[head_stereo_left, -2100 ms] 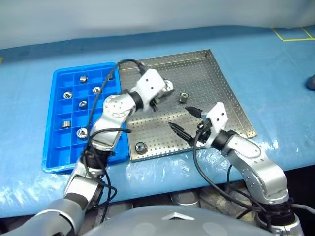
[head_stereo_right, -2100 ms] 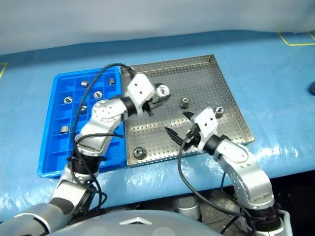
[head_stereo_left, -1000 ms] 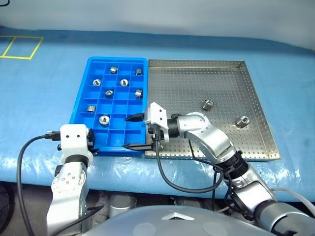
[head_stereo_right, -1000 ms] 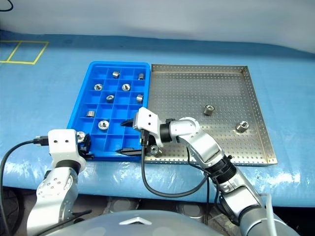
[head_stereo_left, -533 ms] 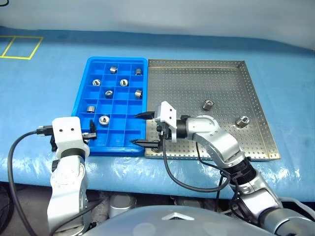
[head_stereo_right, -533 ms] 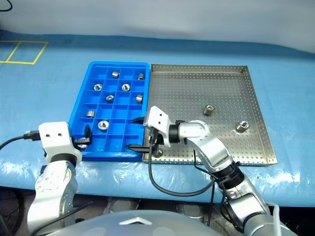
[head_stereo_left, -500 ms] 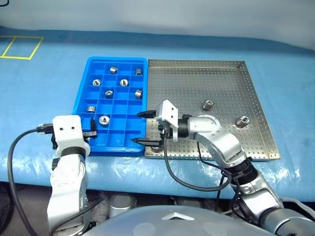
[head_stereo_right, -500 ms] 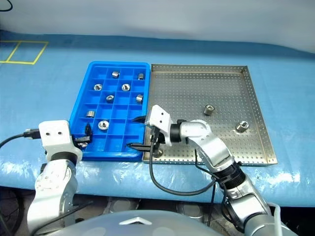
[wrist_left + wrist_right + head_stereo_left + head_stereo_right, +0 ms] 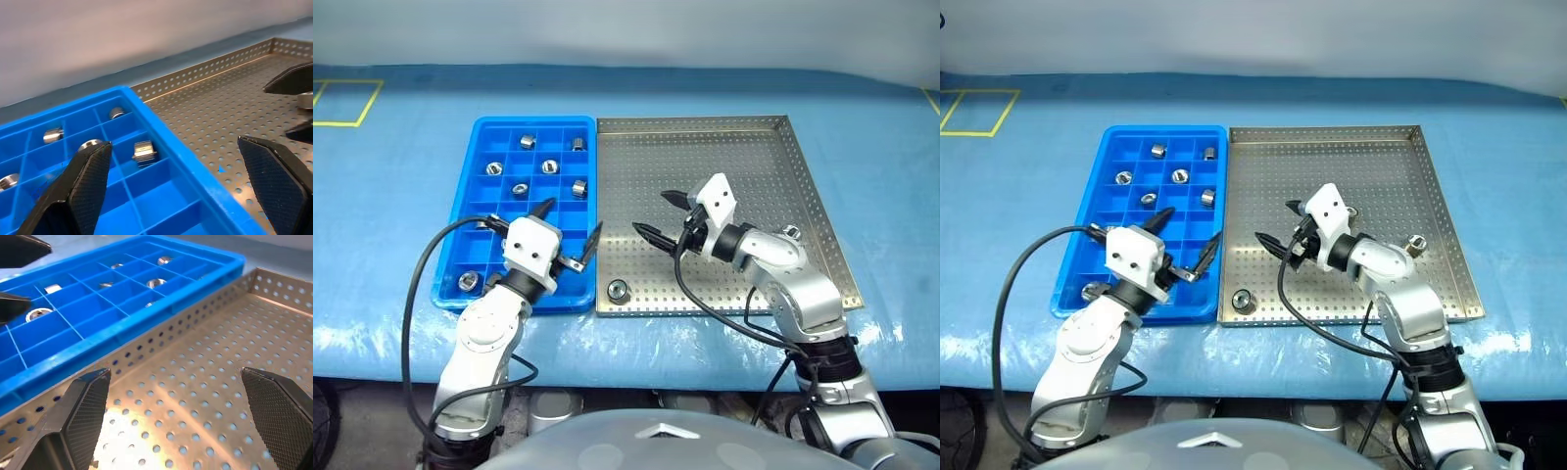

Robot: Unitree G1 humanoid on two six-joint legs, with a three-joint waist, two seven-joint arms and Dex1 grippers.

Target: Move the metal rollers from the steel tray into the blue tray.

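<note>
The compartments are roomy and leave some rollers on their sides (image 9: 579,188). I expect the metal roller (image 9: 618,291) to tip over when I put it into the blue tray.
The blue tray (image 9: 533,122) lies left of the steel tray (image 9: 724,157). Several metal rollers (image 9: 548,166) sit in the blue tray's compartments, one near its front left corner (image 9: 468,282). On the steel tray one roller (image 9: 618,289) lies at the near left corner. Another roller (image 9: 791,232) shows partly behind my right arm. My left gripper (image 9: 568,225) is open above the blue tray's near right part, holding nothing. My right gripper (image 9: 653,212) is open above the middle of the steel tray, also holding nothing. In the left wrist view its fingers (image 9: 88,181) frame a roller (image 9: 144,151).
Both trays rest on a pale blue table cover (image 9: 881,147). Yellow tape marks (image 9: 342,98) lie at the far left. A black cable (image 9: 421,284) loops from my left arm over the table's front edge.
My left gripper opened and swung right from the blue tray's near left corner to its near right part. My right gripper moved right, away from the corner roller. The camera view shifted.
</note>
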